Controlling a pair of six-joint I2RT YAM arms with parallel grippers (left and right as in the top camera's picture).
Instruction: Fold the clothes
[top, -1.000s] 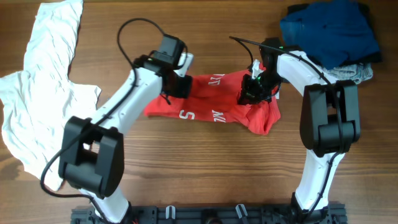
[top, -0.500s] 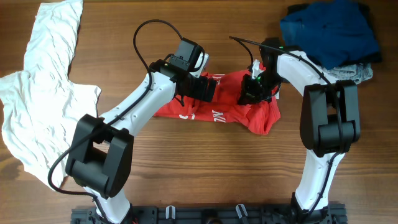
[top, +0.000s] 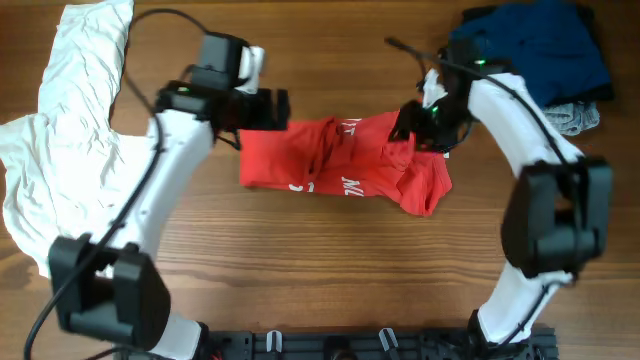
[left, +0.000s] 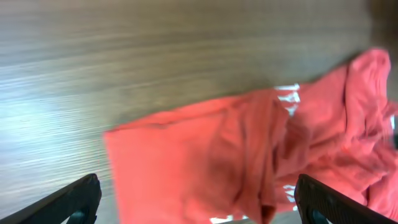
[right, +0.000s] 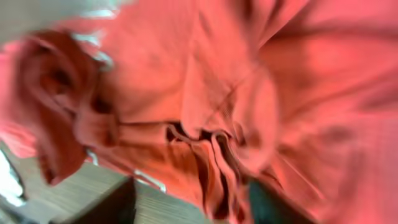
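Observation:
The red T-shirt's bunched end (top: 427, 186) spreads far beyond its flat end, so my right gripper should gather up the bunched cloth and bring it over toward the flat end (top: 273, 162).
Of the clothes, the red T-shirt (top: 335, 165) lies crumpled in the table's middle, white lettering showing. My left gripper (top: 284, 109) hovers at its upper left corner, open wide. In the left wrist view its fingertips (left: 78, 198) stand far apart over the red T-shirt (left: 236, 155), holding nothing. My right gripper (top: 408, 126) is over the shirt's bunched right part. The right wrist view is blurred: the jaws stand apart above folds of the red T-shirt (right: 249, 93), with a ridge of cloth between the fingers (right: 111, 205).
A large white shirt (top: 65, 140) sprawls over the table's left side. A dark blue garment (top: 530, 50) is heaped at the back right, with a grey piece (top: 577, 118) beside it. Bare wood lies in front of the red shirt.
The left gripper opened, let go of the shirt's left part and drew back to the left. The right gripper opened and rose slightly. The shirt's left side now lies squarer.

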